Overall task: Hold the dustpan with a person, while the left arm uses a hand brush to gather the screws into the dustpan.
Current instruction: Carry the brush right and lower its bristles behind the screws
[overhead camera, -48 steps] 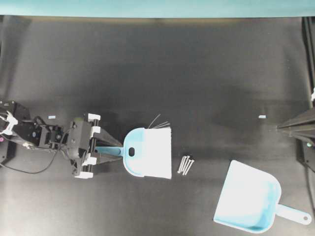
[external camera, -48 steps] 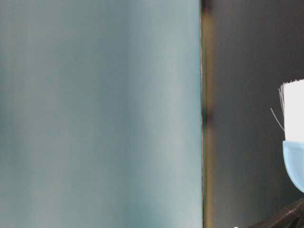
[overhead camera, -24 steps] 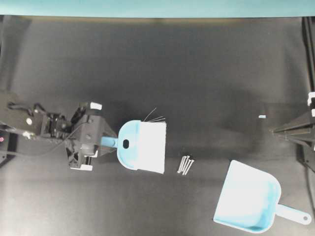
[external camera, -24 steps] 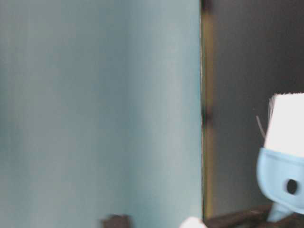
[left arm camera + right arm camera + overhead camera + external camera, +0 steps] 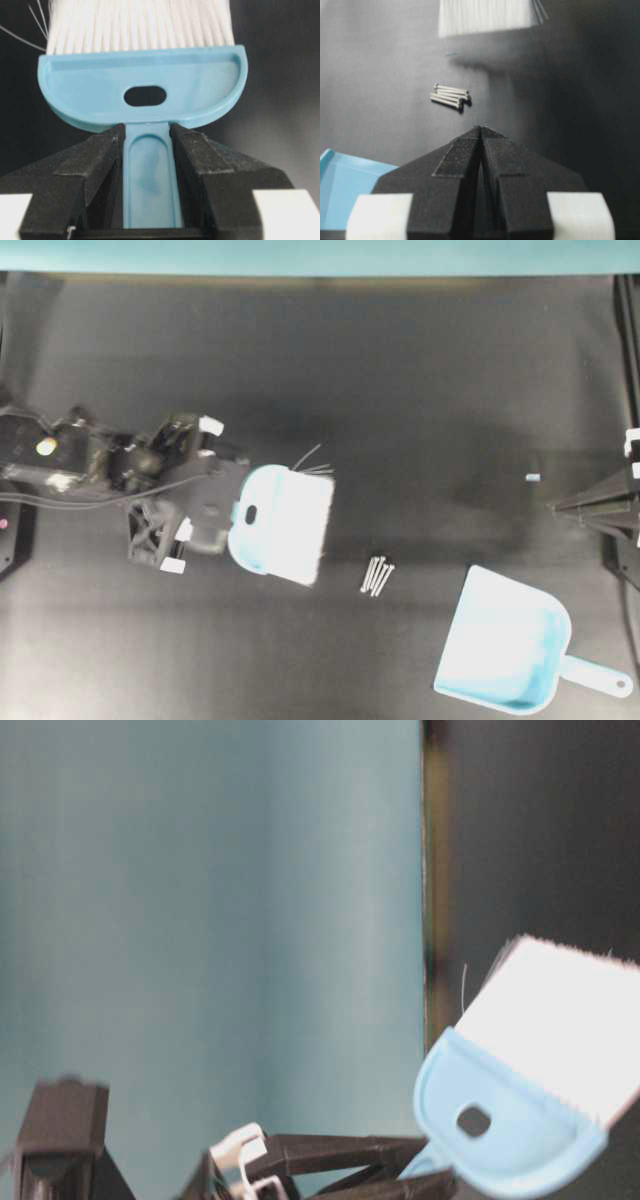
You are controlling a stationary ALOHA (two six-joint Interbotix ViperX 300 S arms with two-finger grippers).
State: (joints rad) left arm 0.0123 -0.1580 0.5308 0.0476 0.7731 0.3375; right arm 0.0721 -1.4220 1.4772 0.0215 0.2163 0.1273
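Observation:
The screws are lying short of the dustpan's opening, and the brush is hanging behind them. My left gripper needs to move forward, lower the bristles to the table behind the screws, and then sweep them into the dustpan.
The light blue hand brush with white bristles hangs tilted above the black table, left of centre. My left gripper is shut on its handle. The left wrist view shows the handle between the jaws of the left gripper. The brush also shows in the table-level view. Several grey screws lie bundled right of the brush, and also show in the right wrist view. The dustpan lies at the front right with nothing holding it. My right gripper is shut and empty at the right edge, and shows in its own wrist view. No person's hand is in view.
A small pale tape mark lies on the black table near the right gripper. A teal strip runs along the table's far edge. The dustpan's corner shows at the lower left of the right wrist view.
My left gripper has lifted the brush off the table, drawn it left and away from the screws, and tilted it. The screws and dustpan have not moved; my right gripper has come down a little.

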